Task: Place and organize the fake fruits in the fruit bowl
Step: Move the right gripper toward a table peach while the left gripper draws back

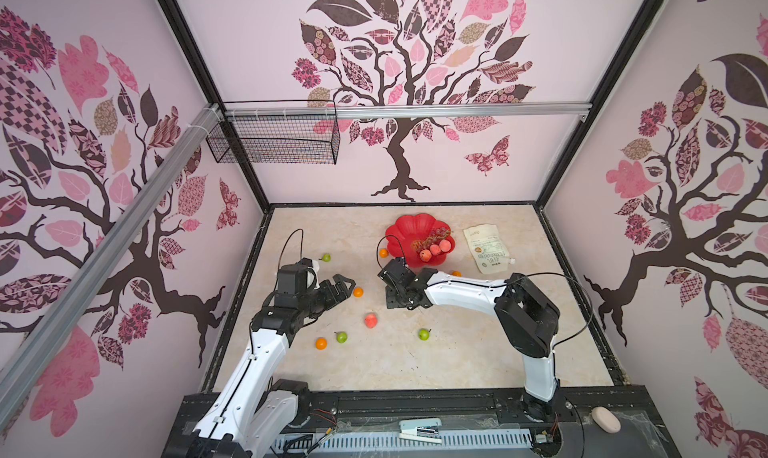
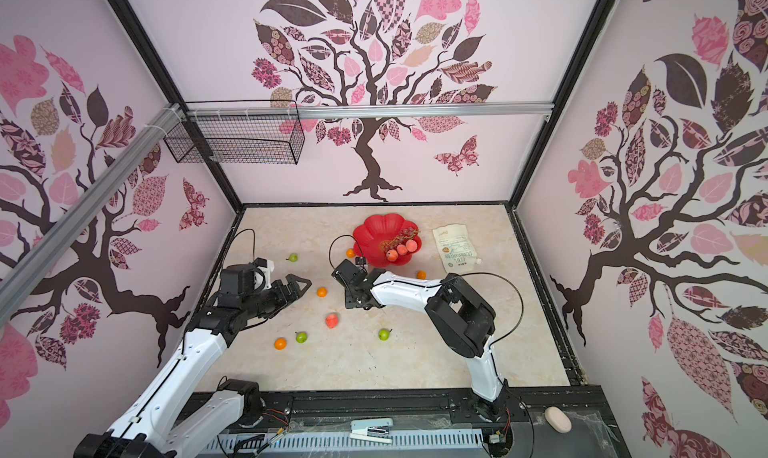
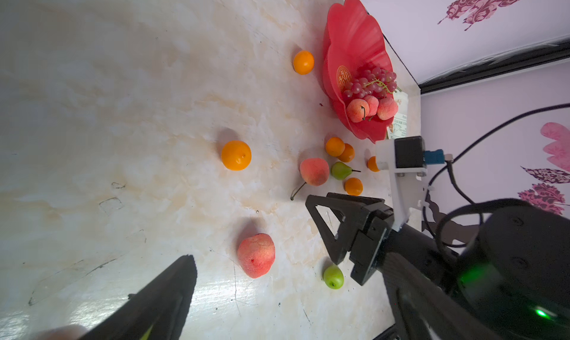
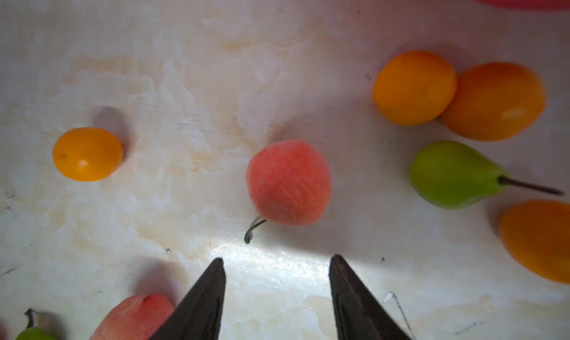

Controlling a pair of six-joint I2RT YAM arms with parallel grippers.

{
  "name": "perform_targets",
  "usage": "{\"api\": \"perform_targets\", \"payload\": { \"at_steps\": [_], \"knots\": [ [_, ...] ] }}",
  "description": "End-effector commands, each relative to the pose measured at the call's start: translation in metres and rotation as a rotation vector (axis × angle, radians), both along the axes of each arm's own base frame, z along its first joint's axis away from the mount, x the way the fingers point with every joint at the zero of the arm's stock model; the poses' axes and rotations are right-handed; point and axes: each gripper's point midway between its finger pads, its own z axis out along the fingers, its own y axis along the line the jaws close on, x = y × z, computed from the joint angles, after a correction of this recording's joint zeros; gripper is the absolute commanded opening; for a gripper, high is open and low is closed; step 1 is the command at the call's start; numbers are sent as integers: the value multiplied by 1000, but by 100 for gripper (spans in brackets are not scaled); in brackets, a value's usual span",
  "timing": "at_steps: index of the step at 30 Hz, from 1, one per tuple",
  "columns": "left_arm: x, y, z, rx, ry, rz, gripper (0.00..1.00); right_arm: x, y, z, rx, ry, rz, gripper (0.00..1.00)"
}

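The stemmed peach [image 4: 289,182] is clear of the green pear and lined up with the right gripper's open fingers, so the robot should keep moving that gripper forward until the fingers straddle the peach.
The red fruit bowl [image 1: 409,229] [image 2: 374,231] [image 3: 351,39] stands at the back middle of the table in both top views. It holds a grape bunch [image 3: 371,82] and three peaches [image 3: 357,110]. Loose fruits lie on the table: a peach [image 1: 371,320], oranges [image 1: 358,292] [image 1: 321,343] [image 1: 383,252] and green fruits [image 1: 341,337] [image 1: 424,334] [image 1: 326,258]. My right gripper [image 4: 277,261] [image 1: 399,302] hangs open just short of a stemmed peach [image 4: 288,182] [image 3: 314,171]; a green pear [image 4: 450,175] and oranges [image 4: 415,87] lie beside that peach. My left gripper [image 1: 347,286] is open, empty, near an orange.
A printed paper packet [image 1: 488,248] lies right of the bowl. A black wire basket [image 1: 274,140] hangs on the back rail, high at the left. A stapler [image 1: 419,429] and a pale oval object [image 1: 606,418] rest on the front ledge. Walls enclose three sides.
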Motion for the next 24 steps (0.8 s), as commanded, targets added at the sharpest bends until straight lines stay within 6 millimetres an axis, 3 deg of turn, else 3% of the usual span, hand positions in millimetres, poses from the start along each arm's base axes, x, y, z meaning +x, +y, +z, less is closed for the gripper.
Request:
{"api": "perform_targets", "payload": {
  "at_steps": [1,24],
  "knots": [
    [-2,-6,-1,-36,-4,-34,98,6,-1,-8,-52,0,-15,59],
    [-4,-6,-5,-37,-6,-38,98,15,-14,-45,-232,8,-10,56]
  ]
}}
